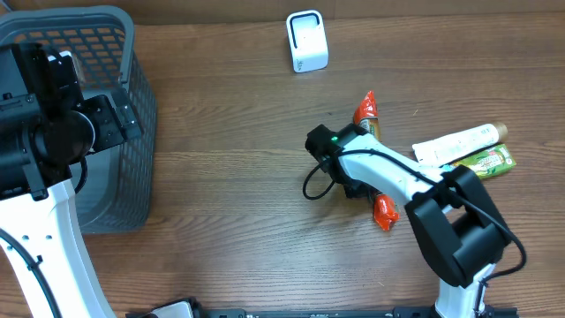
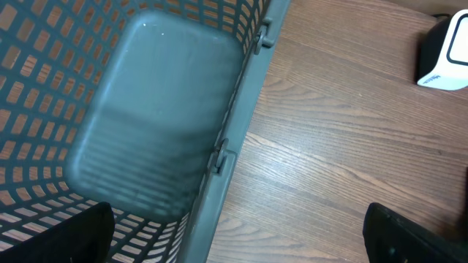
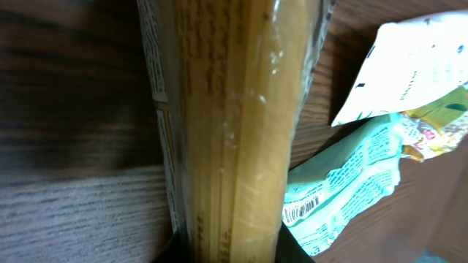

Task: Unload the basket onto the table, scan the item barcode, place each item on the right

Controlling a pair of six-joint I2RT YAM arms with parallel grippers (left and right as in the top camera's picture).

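Observation:
The robot's right gripper is holding the spaghetti packet with its clear side [image 3: 238, 109] up, so the robot should put the packet down with the labelled side up and grip it that way before scanning.
The item is a long clear packet of spaghetti [image 1: 366, 110] with orange-red ends, lying slantwise right of the table's middle. My right gripper [image 1: 357, 177] is shut on its middle. In the right wrist view the packet [image 3: 234, 124] fills the frame between the dark fingers [image 3: 292, 252], with printed text along its left edge. The white scanner [image 1: 307, 41] stands at the back of the table, also at the top right of the left wrist view as the scanner [image 2: 444, 55]. My left gripper [image 2: 238, 234] hangs open over the basket's rim, holding nothing.
A grey mesh basket [image 1: 132, 132] fills the left side. A white packet [image 1: 459, 141] and a green packet [image 1: 485, 162] lie at the right; a light-blue packet [image 3: 344, 186] shows a barcode beside the spaghetti. Bare wood lies between basket and scanner.

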